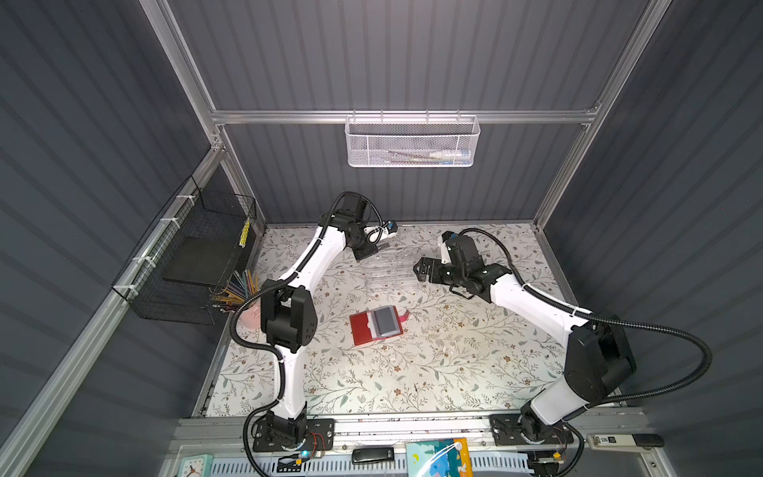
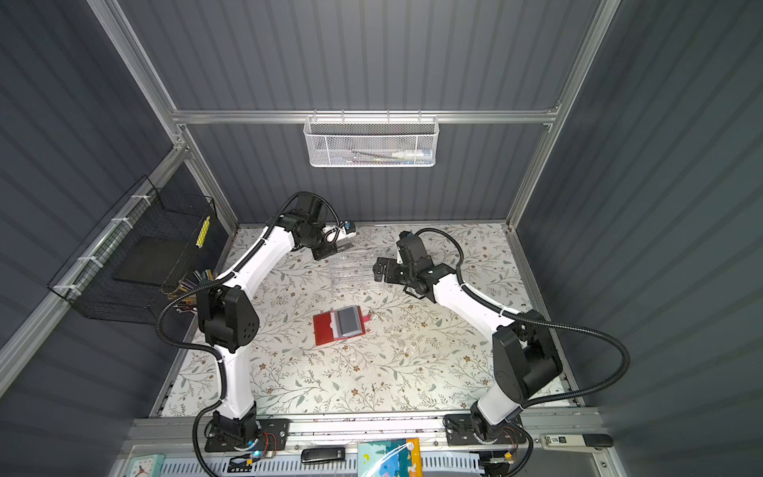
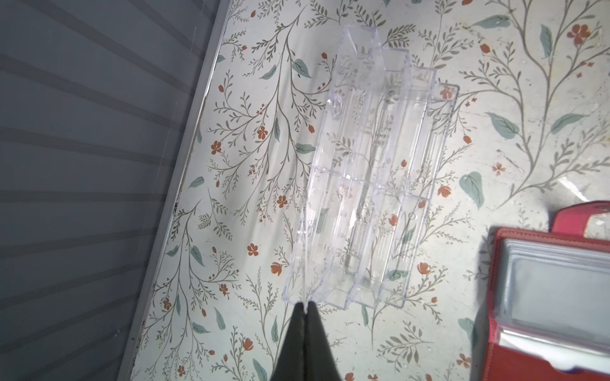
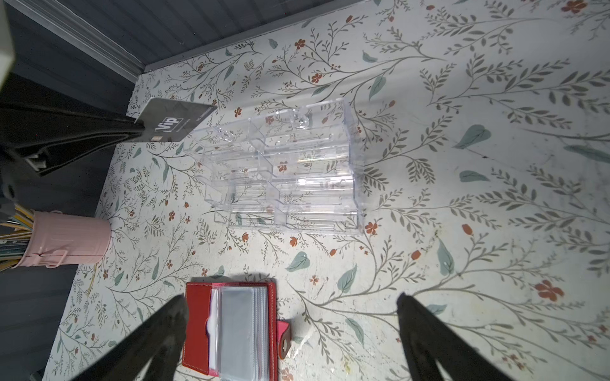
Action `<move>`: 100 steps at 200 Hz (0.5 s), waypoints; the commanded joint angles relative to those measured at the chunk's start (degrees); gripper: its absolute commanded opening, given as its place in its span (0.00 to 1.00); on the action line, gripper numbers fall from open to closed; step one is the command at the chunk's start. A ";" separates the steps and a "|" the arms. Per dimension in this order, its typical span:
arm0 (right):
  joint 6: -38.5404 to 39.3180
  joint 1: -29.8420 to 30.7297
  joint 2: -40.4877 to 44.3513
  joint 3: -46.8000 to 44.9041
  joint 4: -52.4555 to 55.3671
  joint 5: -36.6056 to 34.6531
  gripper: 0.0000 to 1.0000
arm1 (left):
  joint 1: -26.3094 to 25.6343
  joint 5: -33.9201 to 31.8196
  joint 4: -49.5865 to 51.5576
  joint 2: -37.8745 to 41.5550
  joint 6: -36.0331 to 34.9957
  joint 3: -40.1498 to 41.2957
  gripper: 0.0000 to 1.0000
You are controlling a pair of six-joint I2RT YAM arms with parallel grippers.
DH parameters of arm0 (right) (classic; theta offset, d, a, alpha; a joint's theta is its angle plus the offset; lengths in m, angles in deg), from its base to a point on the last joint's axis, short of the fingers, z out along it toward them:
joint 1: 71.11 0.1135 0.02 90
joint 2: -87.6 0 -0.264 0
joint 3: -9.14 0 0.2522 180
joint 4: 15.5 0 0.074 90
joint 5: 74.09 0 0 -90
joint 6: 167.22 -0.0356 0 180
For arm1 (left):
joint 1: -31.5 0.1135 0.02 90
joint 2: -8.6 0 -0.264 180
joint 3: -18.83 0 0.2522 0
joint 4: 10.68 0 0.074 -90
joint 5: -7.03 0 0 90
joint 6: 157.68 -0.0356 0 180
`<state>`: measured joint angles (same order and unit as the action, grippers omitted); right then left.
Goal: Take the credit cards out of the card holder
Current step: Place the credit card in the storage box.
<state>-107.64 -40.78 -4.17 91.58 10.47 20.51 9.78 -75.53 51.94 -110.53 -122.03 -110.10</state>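
Observation:
The black Vip card (image 4: pixel 174 120) is upright along the clear organizer's empty back row (image 4: pixel 223 134). My left gripper should keep lowering the card and let go inside that row.
The red card holder (image 1: pixel 360 330) (image 2: pixel 324 328) lies open mid-table, its clear sleeves up and its snap tab toward the right arm. The top sleeve (image 4: pixel 236 326) looks grey, and I cannot tell whether a card is inside. My left gripper (image 1: pixel 376 247) (image 3: pixel 305 305) is shut on a black "Vip" credit card (image 4: pixel 175 122). It holds the card at the far left corner of the clear organizer (image 1: pixel 390 272) (image 3: pixel 369 181). My right gripper (image 1: pixel 419 270) (image 4: pixel 290 297) hangs open and empty beside the organizer, above the table behind the holder (image 4: pixel 198 316).
A pink cup of pencils (image 1: pixel 249 314) (image 4: pixel 66 240) stands at the table's left edge, beside a black wire basket (image 1: pixel 194 256). A white mesh basket (image 1: pixel 413 142) hangs on the back wall. A black stick (image 1: pixel 373 455) and a colourful booklet (image 1: pixel 437 458) lie on the front rail.

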 commanded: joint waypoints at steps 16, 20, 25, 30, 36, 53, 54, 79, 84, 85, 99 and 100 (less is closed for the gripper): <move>1.05 -0.38 -0.78 0.30 -0.32 1.65 0.99 | -0.72 -1.42 3.78 -2.72 -9.15 -2.14 0.00; 1.22 -0.40 -0.83 0.24 -0.41 1.72 0.99 | -0.78 -1.83 3.76 -2.89 -9.40 -2.16 0.00; 1.23 -0.36 -0.87 0.14 -0.60 1.81 0.99 | -0.79 -2.26 3.78 -3.17 -9.54 -2.07 0.00; 1.29 -0.36 -0.86 0.05 -0.89 2.01 0.99 | -0.79 -2.26 3.87 -3.37 -9.80 -2.11 0.00; 1.37 -0.41 -0.87 -0.20 -1.33 2.31 0.99 | -0.79 -2.42 3.87 -3.59 -10.03 -1.99 0.00; 1.29 -0.40 -1.03 -0.35 -1.61 2.43 0.99 | -0.81 -2.49 3.83 -4.03 -10.38 -1.94 0.00; 1.26 -0.38 -1.04 -0.37 -1.64 2.39 0.99 | -0.84 -2.55 3.85 -4.06 -10.40 -1.96 0.00; 1.28 -0.49 -1.48 -0.54 -1.83 2.47 0.99 | -0.93 -3.45 3.88 -4.68 -11.20 -2.12 0.00; 1.20 -0.48 -1.56 -0.61 -1.97 2.51 0.99 | -0.96 -3.65 3.87 -4.74 -11.47 -2.14 0.00; 1.17 -0.50 -1.57 -0.59 -1.99 2.52 0.99 | -0.96 -3.65 3.87 -4.72 -11.56 -2.15 0.00; 1.17 -0.53 -1.88 -0.57 -2.18 2.59 0.99 | -0.96 -4.01 3.83 -4.88 -12.31 -2.33 0.00; 1.20 -0.58 -1.90 -0.61 -2.19 2.60 0.99 | -0.96 -4.01 3.85 -4.88 -12.33 -2.42 0.00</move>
<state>-107.14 -41.09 -4.94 91.54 8.96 22.35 9.30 -78.57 51.99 -114.29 -124.54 -110.50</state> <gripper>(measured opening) 0.989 0.047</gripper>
